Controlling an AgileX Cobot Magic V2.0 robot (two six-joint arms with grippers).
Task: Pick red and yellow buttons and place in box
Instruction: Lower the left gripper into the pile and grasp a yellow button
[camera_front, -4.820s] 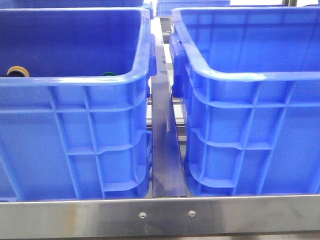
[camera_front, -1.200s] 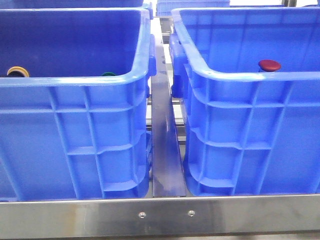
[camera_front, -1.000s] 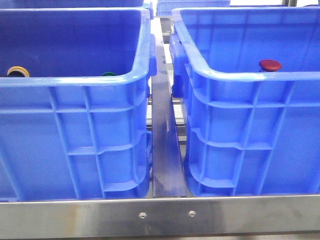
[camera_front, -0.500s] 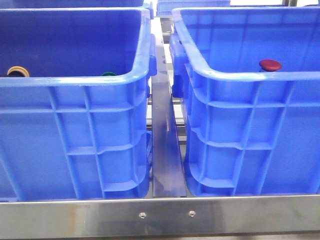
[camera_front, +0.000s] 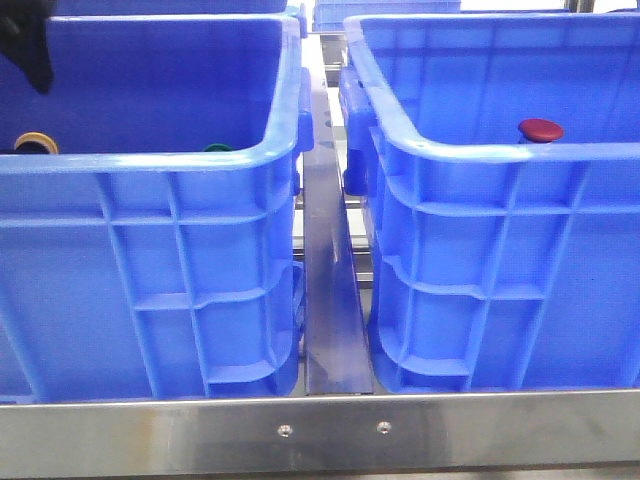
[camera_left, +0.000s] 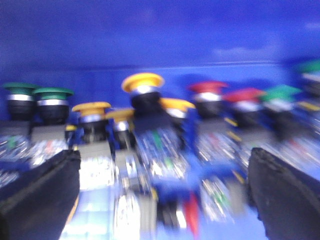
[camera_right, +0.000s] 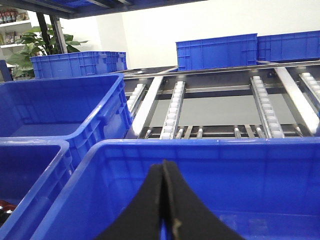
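I expect that yellow button (camera_left: 154, 127) to come out by itself when I lift it, because the highest yellow cap (camera_left: 142, 81) sits above its packed neighbours.
A dark red button (camera_front: 540, 129) rests in the right blue crate (camera_front: 500, 157), its cap just above the near rim. A yellow button (camera_front: 35, 142) shows at the left crate's (camera_front: 150, 165) near rim. My left gripper (camera_front: 30, 50) shows as a dark shape at the top left, over the left crate. In the blurred left wrist view it (camera_left: 162, 200) is open wide and empty over a heap of buttons, with a yellow cap (camera_left: 142, 82) and red caps (camera_left: 207, 87) ahead. My right gripper (camera_right: 163, 167) is shut and empty over the right crate (camera_right: 200, 150).
Green-capped buttons lie in the left crate (camera_front: 217, 148) and in the heap (camera_left: 52, 93). A steel rail (camera_front: 330, 300) runs between the crates and a steel bar (camera_front: 320, 430) crosses the front. More blue crates (camera_right: 215, 50) and roller tracks (camera_right: 262, 105) stand behind.
The red button appeared in the right crate between 4.8 s and 1.2 s ago and has since stayed put. My left gripper has come into the front view's top left.
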